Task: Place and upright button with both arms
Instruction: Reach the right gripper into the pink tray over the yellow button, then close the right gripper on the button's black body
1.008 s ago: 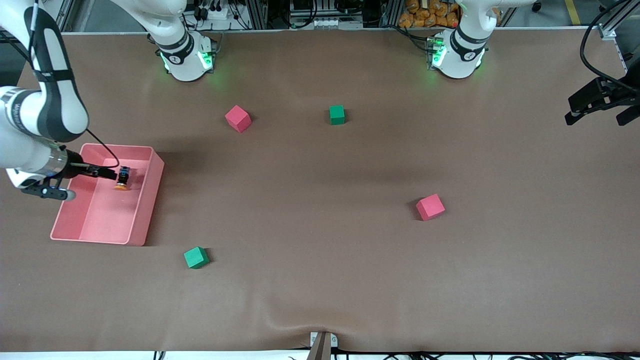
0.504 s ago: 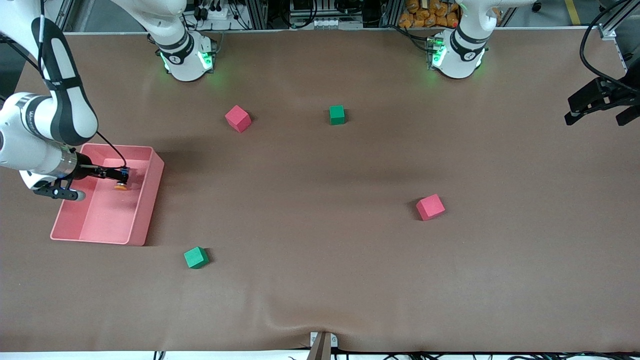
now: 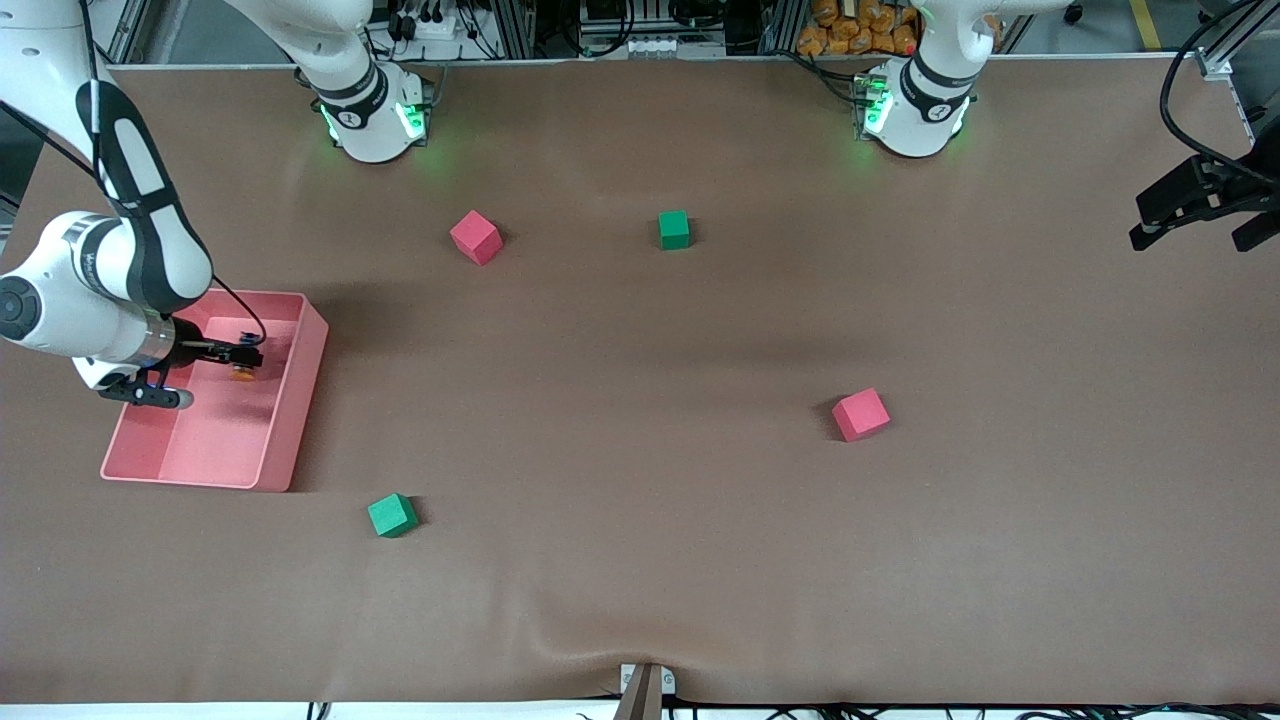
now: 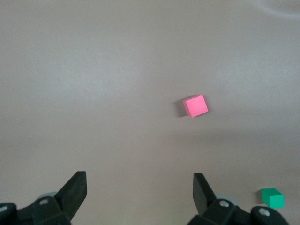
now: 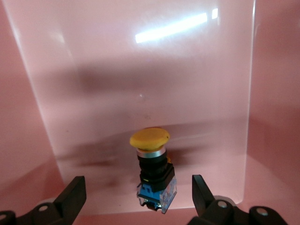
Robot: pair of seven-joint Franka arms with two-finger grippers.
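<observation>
The button [image 4: 156, 169] is lying on its side in the pink bin [image 3: 222, 426]. It will still be sideways when I carry it out and put it down.
The button [image 3: 243, 372], an orange cap on a black body with a blue base, is inside the pink bin [image 3: 292, 415] at the right arm's end of the table. My right gripper [image 3: 248, 354] is in the bin at the button. In the right wrist view the button [image 5: 153, 168] sits between the spread fingers [image 5: 74, 193], touching neither; the right gripper [image 5: 138, 197] is open. My left gripper [image 3: 1195, 208] waits open and empty above the table's edge at the left arm's end; it also shows in the left wrist view [image 4: 139, 192].
A pink cube [image 3: 475, 237] and a green cube [image 3: 674, 229] lie near the bases. Another pink cube [image 3: 860, 414] lies mid-table toward the left arm's end. A green cube [image 3: 391, 515] lies nearer the front camera than the bin. The bin's walls [image 5: 140, 70] surround the right gripper.
The right arm's gripper moved down toward the button in the bin. The button stayed at about the same spot. The left arm has not moved.
</observation>
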